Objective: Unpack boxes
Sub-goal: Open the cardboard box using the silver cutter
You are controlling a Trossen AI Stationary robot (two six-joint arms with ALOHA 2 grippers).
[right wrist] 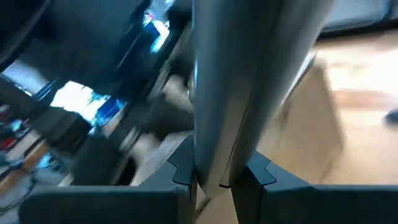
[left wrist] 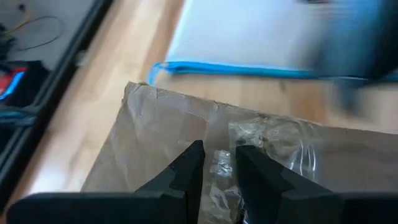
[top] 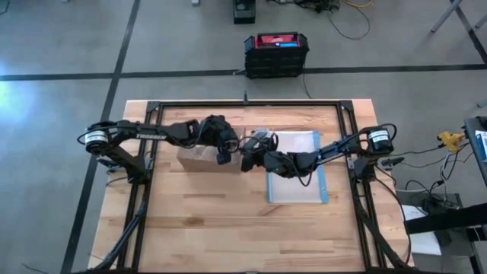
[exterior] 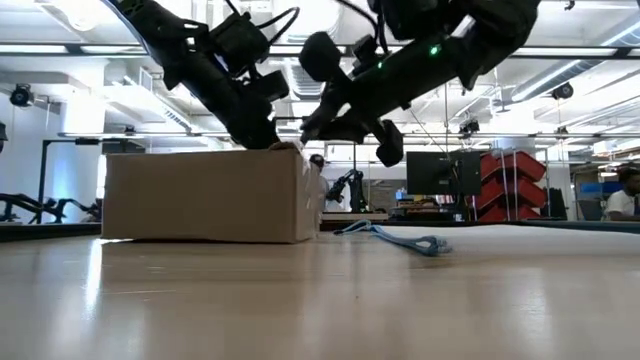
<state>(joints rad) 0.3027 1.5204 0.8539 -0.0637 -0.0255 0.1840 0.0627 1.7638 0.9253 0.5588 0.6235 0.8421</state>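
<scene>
My right gripper needs to back off, and I should turn the box's taped end (exterior: 307, 196) toward the table's near side (top: 228, 194), because my grippers are crowded together at that end.
A brown cardboard box (top: 199, 158) (exterior: 200, 195) rests on its base left of the table's middle. Crumpled clear tape (left wrist: 273, 140) lies across its top. My left gripper (top: 222, 148) (left wrist: 219, 155) comes down on the box top near its right end, fingers almost together with tape between them. My right gripper (top: 247, 160) (right wrist: 214, 180) hovers just right of the box, shut on a grey flat strip; what the strip is I cannot tell. The box (right wrist: 317, 112) shows behind it. My left gripper pinches crumpled clear tape (left wrist: 221, 167) on the box top between its two fingers, slanting down from the table's left. The box stays flat on the table. My right gripper holds the grey flat strip (right wrist: 217, 168) between its two fingers.
A flat clear pouch with a blue edge (top: 300, 171) (exterior: 400, 240) lies right of the box, under my right arm. A black-and-red case (top: 275, 53) sits on the floor beyond the far edge. A black frame (top: 152, 114) rims the table.
</scene>
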